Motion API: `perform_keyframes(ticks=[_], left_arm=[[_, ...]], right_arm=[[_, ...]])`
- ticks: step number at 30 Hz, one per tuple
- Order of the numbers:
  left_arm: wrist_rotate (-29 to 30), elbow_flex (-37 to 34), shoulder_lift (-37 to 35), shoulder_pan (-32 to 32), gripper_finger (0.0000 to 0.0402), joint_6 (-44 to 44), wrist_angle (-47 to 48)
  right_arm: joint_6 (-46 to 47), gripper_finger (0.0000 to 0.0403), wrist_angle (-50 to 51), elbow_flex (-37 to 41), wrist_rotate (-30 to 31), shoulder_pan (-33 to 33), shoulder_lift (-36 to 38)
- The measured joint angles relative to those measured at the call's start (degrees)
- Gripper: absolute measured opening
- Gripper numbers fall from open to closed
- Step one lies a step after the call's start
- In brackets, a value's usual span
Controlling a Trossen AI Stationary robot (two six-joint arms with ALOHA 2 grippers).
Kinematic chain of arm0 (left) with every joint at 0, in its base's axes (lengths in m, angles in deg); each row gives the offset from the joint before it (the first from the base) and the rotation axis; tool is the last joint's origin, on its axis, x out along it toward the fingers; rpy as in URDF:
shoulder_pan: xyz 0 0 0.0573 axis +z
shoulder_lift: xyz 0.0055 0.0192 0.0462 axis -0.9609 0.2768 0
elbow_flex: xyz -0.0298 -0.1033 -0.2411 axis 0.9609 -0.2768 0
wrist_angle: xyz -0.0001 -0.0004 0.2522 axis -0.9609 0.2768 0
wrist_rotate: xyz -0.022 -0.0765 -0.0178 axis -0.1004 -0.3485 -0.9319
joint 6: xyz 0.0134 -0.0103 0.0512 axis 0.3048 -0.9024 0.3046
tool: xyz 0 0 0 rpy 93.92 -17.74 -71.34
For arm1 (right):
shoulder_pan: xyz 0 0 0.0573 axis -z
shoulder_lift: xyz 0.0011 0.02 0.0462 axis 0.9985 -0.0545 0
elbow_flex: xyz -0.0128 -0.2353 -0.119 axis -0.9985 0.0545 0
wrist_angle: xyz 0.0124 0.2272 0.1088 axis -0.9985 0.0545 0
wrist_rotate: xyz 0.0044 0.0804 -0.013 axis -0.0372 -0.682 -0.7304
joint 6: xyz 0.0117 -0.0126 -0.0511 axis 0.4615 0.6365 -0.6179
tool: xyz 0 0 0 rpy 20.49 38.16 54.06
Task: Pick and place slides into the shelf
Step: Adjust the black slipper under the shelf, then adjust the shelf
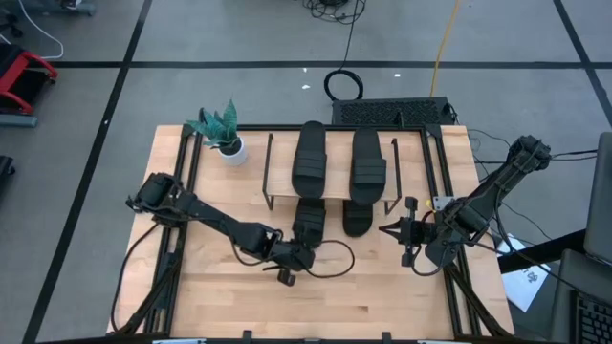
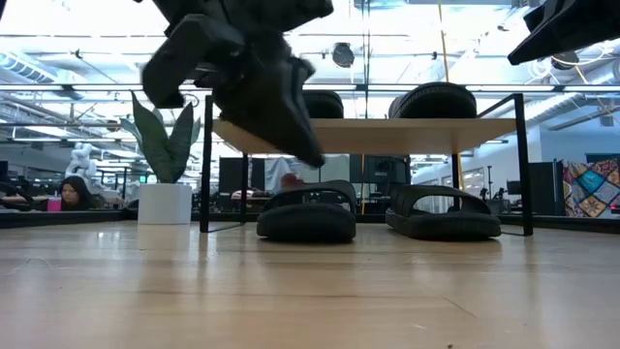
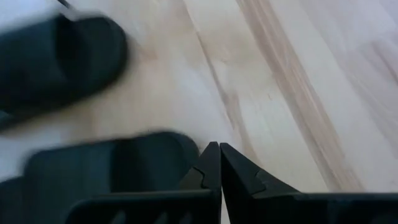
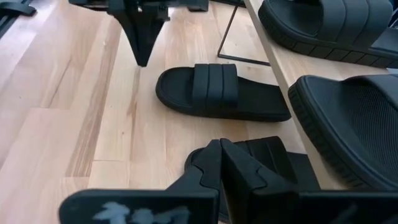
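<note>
I can see that the lower slide nearer the plant (image 1: 309,222) sticks out farther from the shelf than its mate, so I should push its near end (image 1: 307,240) in with my left gripper before backing off.
The shelf (image 1: 330,196), a light-wood board on black wire legs, stands at the table's far middle and also shows in the low view (image 2: 387,134). Two black slides (image 1: 311,153) (image 1: 368,158) lie on its board. Two more slides (image 1: 308,220) (image 1: 359,218) lie soles down on the table, their far ends under the board. My left gripper (image 1: 298,256) is shut and empty, raised above the table (image 2: 315,160) just near of the left lower slide (image 3: 106,171). My right gripper (image 1: 386,229) is shut and empty, raised beside the right lower slide (image 4: 273,162).
A small potted plant (image 1: 225,134) in a white pot stands at the shelf's left. Bare tabletop (image 1: 239,296) lies along the near side. Cables and a dark box (image 1: 392,113) lie beyond the table's far edge. A person sits far back in the room (image 2: 70,192).
</note>
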Motion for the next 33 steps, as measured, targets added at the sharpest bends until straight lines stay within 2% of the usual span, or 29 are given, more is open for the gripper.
perform_keyframes(ticks=[3, 7, 12, 20, 25, 28, 30, 33], left_arm=[[-3.0, 0.0, 1.3, 0.5, 0.0002, -1.8, 1.0], [-3.5, 0.0, 3.5, 0.6, 0.0001, -2.7, 0.4], [-1.1, -0.1, 5.6, 1.1, 0.0, -4.0, 0.4], [6.0, -0.1, 6.9, 3.5, 0.0, -5.2, -1.0], [2.8, -0.1, 6.8, 4.0, 0.0001, -2.8, -0.8], [0.0, -0.1, 5.1, 2.4, 0.0, 1.5, -0.7], [0.5, -0.1, 2.5, 0.6, 0.0001, 3.6, -0.1], [6.2, -0.1, -3.7, -2.6, 0.0, 4.9, 2.5]], right_arm=[[0.0, 0.0, 0.0, 0.0, 0.0, 0.0, 0.0], [0.0, 0.0, -0.1, 0.0, 0.0, 0.0, 0.0], [0.0, 0.0, 0.0, 0.0, 0.0, 0.0, 0.0], [0.0, 0.0, -0.2, 0.0, 0.0, 0.0, 0.0], [-0.1, 0.0, -0.5, 0.0, -0.7, 0.0, 0.0], [-0.8, 0.0, -0.5, 0.0, -3.0, 0.0, 0.0], [-0.9, 0.0, -0.5, 0.0, -2.9, 0.0, 0.0], [-1.4, 0.0, -0.5, 0.0, -2.9, 0.0, 0.0]])
